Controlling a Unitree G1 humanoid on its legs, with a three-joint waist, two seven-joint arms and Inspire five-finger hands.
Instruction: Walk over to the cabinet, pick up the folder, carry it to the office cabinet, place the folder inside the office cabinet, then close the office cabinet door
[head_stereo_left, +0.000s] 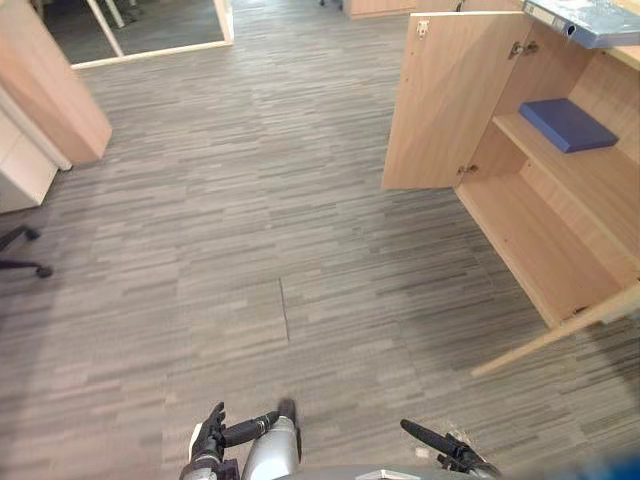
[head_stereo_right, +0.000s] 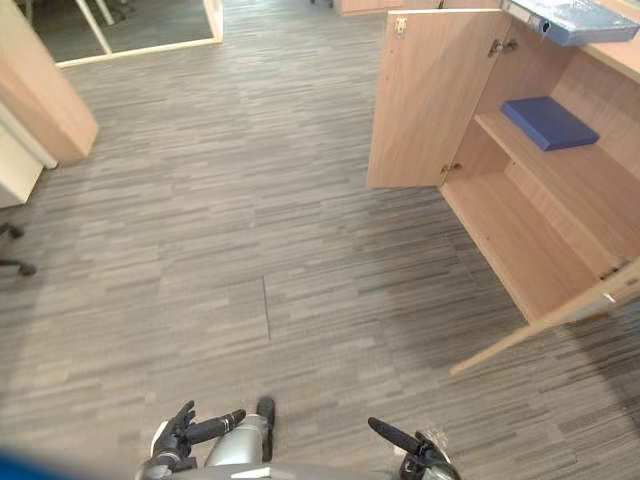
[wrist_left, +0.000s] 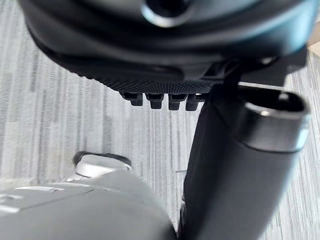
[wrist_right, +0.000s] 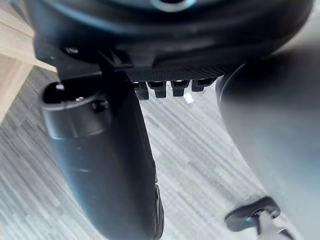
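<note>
The binder on the cabinet's top (head_stereo_left: 590, 16) has a thick, boxy edge (head_stereo_left: 598, 41), so it will stay closed and stiff when the robot lifts and tilts it.
A dark blue folder (head_stereo_left: 567, 124) lies flat on the middle shelf of the open light-wood office cabinet (head_stereo_left: 540, 230) at the right. The cabinet's left door (head_stereo_left: 450, 100) stands swung out wide, and its other door (head_stereo_left: 560, 335) juts out low at the right. Both hands hang low at the near edge, far from the cabinet. My left hand (head_stereo_left: 212, 436) has straight fingers and holds nothing; its thumb (wrist_left: 235, 175) stands clear over bare floor. My right hand (head_stereo_left: 432, 438) is likewise open and empty, with its thumb (wrist_right: 110, 165) over the floor.
A pale blue-grey binder (head_stereo_left: 592, 20) lies on the cabinet's top. At the far left are another light-wood unit (head_stereo_left: 50, 90) and an office chair's base (head_stereo_left: 22, 252). Grey striped carpet (head_stereo_left: 250, 200) stretches between me and the cabinet.
</note>
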